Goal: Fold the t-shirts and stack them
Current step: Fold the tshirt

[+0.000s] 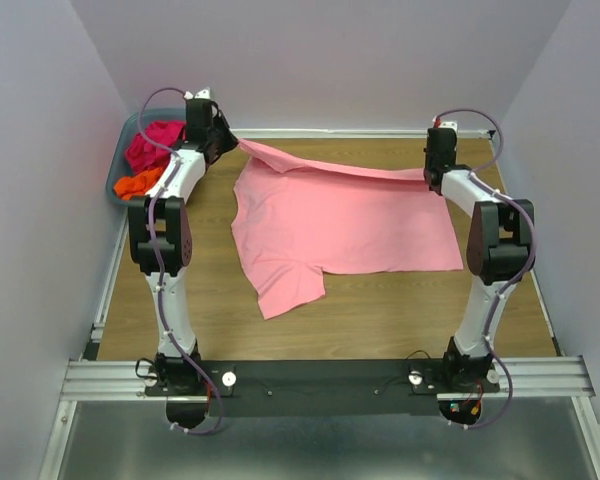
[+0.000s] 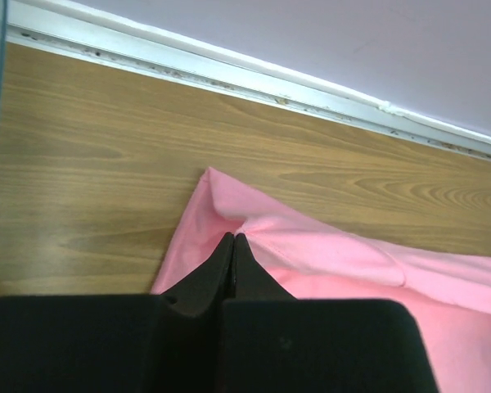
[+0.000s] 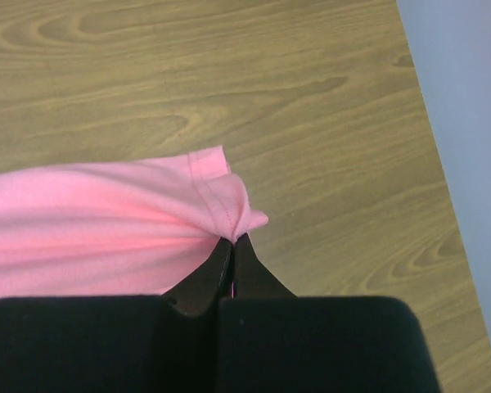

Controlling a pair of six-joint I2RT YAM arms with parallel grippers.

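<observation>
The pink t-shirt's far edge (image 1: 330, 168) slopes from my left gripper to my right gripper, so next I bring both grippers level (image 1: 252, 180) and lower the edge of the t-shirt flat.
The light pink t-shirt (image 1: 340, 225) lies spread on the wooden table, its far edge lifted and stretched between both grippers. My left gripper (image 1: 232, 145) is shut on the shirt's far left corner, which shows bunched at its tips in the left wrist view (image 2: 233, 236). My right gripper (image 1: 432, 175) is shut on the far right corner, with the hem pinched at its tips in the right wrist view (image 3: 232, 238). The magenta t-shirt (image 1: 152, 143) and the orange t-shirt (image 1: 138, 184) lie crumpled in the basket at the far left.
The grey-blue plastic basket (image 1: 120, 168) stands at the table's far left, right beside my left arm. A white rail (image 2: 254, 78) runs along the back wall. One sleeve of the pink shirt (image 1: 290, 290) lies toward the near side.
</observation>
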